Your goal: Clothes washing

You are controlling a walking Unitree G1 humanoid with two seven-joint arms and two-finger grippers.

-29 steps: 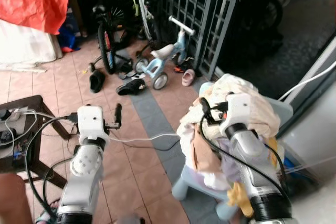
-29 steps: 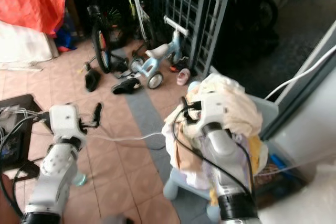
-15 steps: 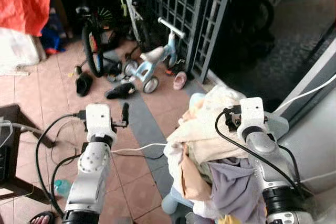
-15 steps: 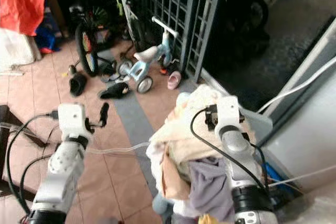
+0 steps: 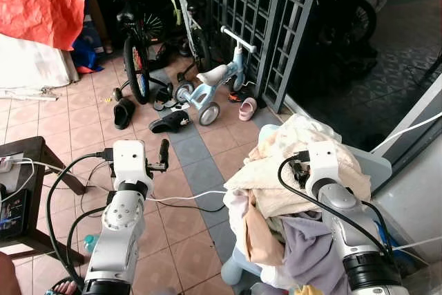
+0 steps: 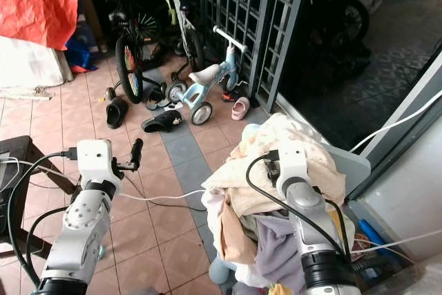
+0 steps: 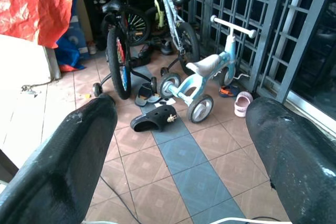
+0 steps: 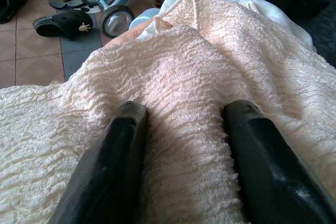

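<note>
I expect the cloth to come away by itself and hang long when I lift it, because the cream cloth's front edge (image 5: pixel 286 211) lies loose over the purple garment.
A heap of clothes (image 5: pixel 290 198) is piled on a pale blue plastic seat (image 5: pixel 236 267) at my right. On top lies a cream crinkled cloth (image 8: pixel 199 61). My right gripper (image 8: pixel 184 107) is closing on this cloth, which bulges between the two black fingers (image 8: pixel 123 145). A purple garment (image 5: pixel 307 246) and a peach one (image 5: pixel 254 233) hang from the heap's front. My left gripper (image 7: pixel 181 106) is held up over the tiled floor, open and with nothing in it; its finger (image 5: pixel 164 151) sticks out past the white wrist.
A blue tricycle (image 5: pixel 214 88), bicycles (image 5: pixel 138 53), black sandals (image 5: pixel 170 122) and a pink shoe (image 5: pixel 247 108) lie ahead by a dark metal gate (image 5: pixel 276 18). A dark wooden table (image 5: pixel 31 164) with cables stands left. A white cable (image 5: pixel 186 198) crosses the floor. A person's foot (image 5: pixel 62 287) is near.
The whole view has shifted only a little, so the camera moved slightly. Both arms have moved: the right gripper has come down onto the cream cloth, the left stays raised and open.
</note>
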